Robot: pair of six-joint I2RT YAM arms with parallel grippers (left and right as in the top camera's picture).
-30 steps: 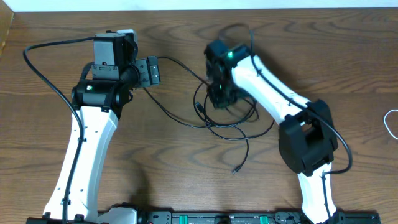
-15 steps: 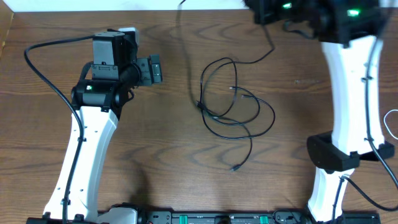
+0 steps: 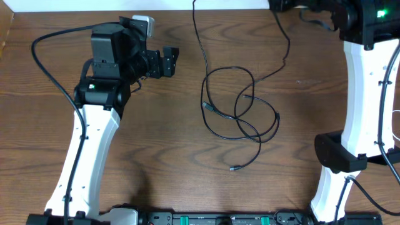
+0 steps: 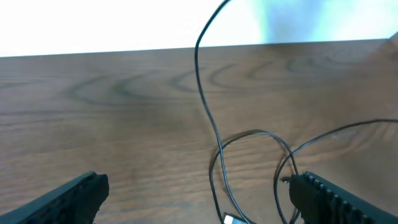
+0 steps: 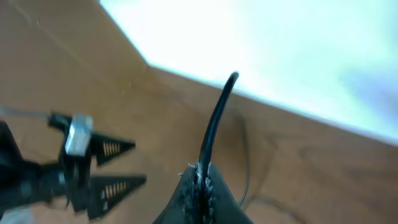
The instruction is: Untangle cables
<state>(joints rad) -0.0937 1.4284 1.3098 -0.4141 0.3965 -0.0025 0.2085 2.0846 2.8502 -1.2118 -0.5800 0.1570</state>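
Observation:
The raised cable in the robot's right gripper leads into crossed loops (image 3: 236, 117), so the right gripper should keep the cable off to its side while the left gripper draws the outer loop (image 3: 202, 100) away.
Thin black cables (image 3: 240, 111) lie in loose overlapping loops mid-table, one plug end (image 3: 235, 168) trailing toward the front. Two strands (image 3: 199, 37) climb from the loops to the back edge. There my right gripper (image 3: 278, 5) hangs raised; in its wrist view the right gripper (image 5: 200, 173) is shut on a black cable (image 5: 217, 118) that sticks out past the tips. My left gripper (image 3: 169, 61) stands open left of the rising strand. In the left wrist view its fingers (image 4: 68, 198) are spread wide, with the strand (image 4: 202, 93) and loops (image 4: 255, 134) ahead and nothing between them.
The wooden table (image 3: 156, 156) ends at a white back edge (image 3: 75, 5). The right arm's white links (image 3: 362, 94) stand tall along the right side. The left arm (image 3: 87, 137) stretches up the left side, with its thick black cord (image 3: 44, 69) looping beside it.
My right gripper rose from the tangle to the back edge, drawing a cable up and spreading the loops. The left gripper shifted right and back, toward the lifted strand.

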